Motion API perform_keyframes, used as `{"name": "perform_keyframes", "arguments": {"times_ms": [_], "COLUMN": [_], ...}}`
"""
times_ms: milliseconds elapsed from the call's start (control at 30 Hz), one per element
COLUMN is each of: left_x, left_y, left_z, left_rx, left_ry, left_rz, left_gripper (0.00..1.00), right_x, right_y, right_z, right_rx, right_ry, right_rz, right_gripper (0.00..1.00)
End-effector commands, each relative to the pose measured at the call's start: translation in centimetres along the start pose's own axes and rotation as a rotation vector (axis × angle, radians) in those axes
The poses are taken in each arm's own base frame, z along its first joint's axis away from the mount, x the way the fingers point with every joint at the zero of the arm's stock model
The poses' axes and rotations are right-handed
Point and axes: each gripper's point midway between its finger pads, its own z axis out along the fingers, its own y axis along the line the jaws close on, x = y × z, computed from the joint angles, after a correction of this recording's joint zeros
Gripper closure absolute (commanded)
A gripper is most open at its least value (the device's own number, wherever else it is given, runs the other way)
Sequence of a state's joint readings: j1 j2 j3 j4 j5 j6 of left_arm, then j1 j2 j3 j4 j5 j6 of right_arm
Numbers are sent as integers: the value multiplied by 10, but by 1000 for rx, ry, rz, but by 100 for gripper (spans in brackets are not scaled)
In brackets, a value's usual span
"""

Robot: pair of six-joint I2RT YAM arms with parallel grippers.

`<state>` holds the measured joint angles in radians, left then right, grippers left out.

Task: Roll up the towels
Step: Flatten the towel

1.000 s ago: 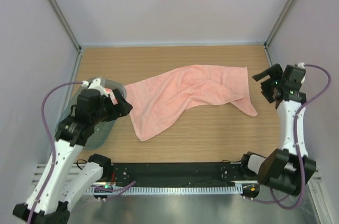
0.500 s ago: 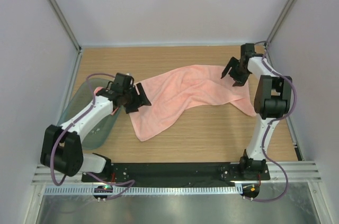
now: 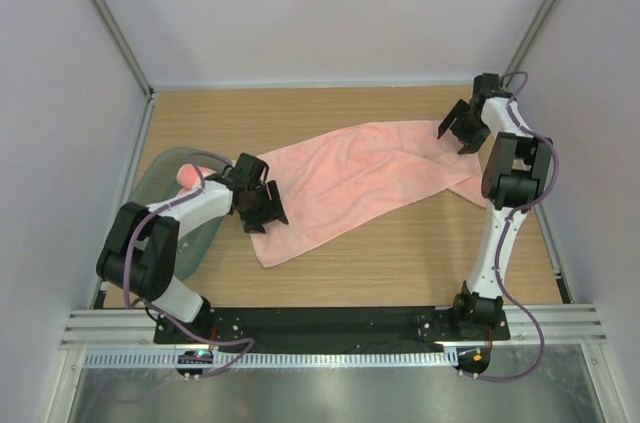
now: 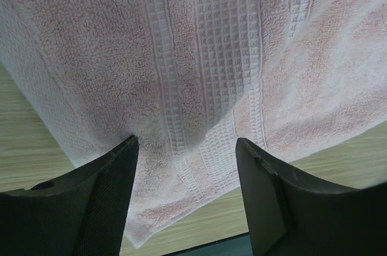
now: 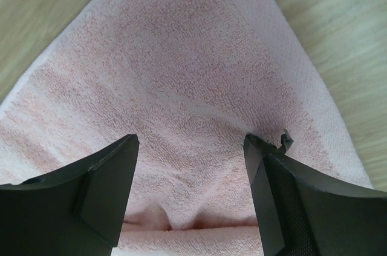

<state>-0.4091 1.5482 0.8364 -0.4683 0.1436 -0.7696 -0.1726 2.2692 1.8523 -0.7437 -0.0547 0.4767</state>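
The towel lies at a slant across the table with a fold at its far end (image 3: 464, 183). Next, my right gripper pulls that end (image 3: 446, 157) closer to square the towel before rolling it.
One salmon-pink towel (image 3: 350, 178) lies spread and wrinkled diagonally across the wooden table. My left gripper (image 3: 262, 205) is low over its near-left end, open. In the left wrist view the fingertips (image 4: 130, 147) press into the towel (image 4: 91, 56) on either side of its paler waffle band (image 4: 211, 56). My right gripper (image 3: 458, 129) is down on the far-right corner, also open. The right wrist view shows its gripper (image 5: 190, 141) straddling the terry towel (image 5: 181, 74), with a fold bunched between the fingers. Another pink towel (image 3: 187, 176) shows in the tray.
The translucent grey-green tray (image 3: 155, 183) sits at the left edge, partly under my left arm. Pale walls with metal corner posts (image 3: 110, 23) enclose the table. A black rail (image 3: 330, 323) holding the arm bases runs along the near edge.
Both arms have reached out from the sides and come down on the towel, the left from the tray to the near-left end, the right to the far-right corner. Both jaws have narrowed a little.
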Motion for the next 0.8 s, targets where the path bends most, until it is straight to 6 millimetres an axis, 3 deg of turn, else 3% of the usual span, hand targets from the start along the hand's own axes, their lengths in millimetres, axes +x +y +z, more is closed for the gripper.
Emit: {"name": "perform_keyframes", "arguments": {"times_ms": [0, 133, 200, 367, 500, 567, 600, 667, 700, 733, 767], "left_x": [2, 18, 16, 25, 24, 21, 19, 15, 6, 1, -12], "left_y": [16, 49, 64, 96, 100, 92, 89, 78, 68, 62, 51], "left_z": [10, 12, 8, -6, -12, -13, -13, -15, -18, -22, -27], "left_rx": [-73, -206, -274, -380, -394, -367, -354, -316, -289, -271, -249], "left_ry": [23, 58, 25, 2, -15, -15, -15, -10, -28, -38, -70], "left_rz": [41, 39, 38, -17, -24, -20, -12, -7, -1, 12, 15], "left_gripper": [34, 36, 37, 37, 37, 37, 35, 33, 31, 30, 26], "right_x": [-17, -48, -61, -96, -107, -102, -105, -92, -88, -82, -76], "right_y": [-6, 0, -1, -16, -27, -26, -16, -6, -3, 11, 15], "right_z": [19, 23, 22, 17, 8, -1, -21, -36, -45, -71, -82], "right_rx": [27, 25, 22, 3, -1, -5, -31, -48, -40, -49, -53], "right_ry": [-18, -68, -93, -157, -175, -161, -184, -189, -204, -242, -247], "right_rz": [11, -15, -15, 52, 73, 70, 57, 25, 8, -27, -26], "right_gripper": [22, 21, 21, 19, 19, 19, 19, 18, 15, 14, 14]}}
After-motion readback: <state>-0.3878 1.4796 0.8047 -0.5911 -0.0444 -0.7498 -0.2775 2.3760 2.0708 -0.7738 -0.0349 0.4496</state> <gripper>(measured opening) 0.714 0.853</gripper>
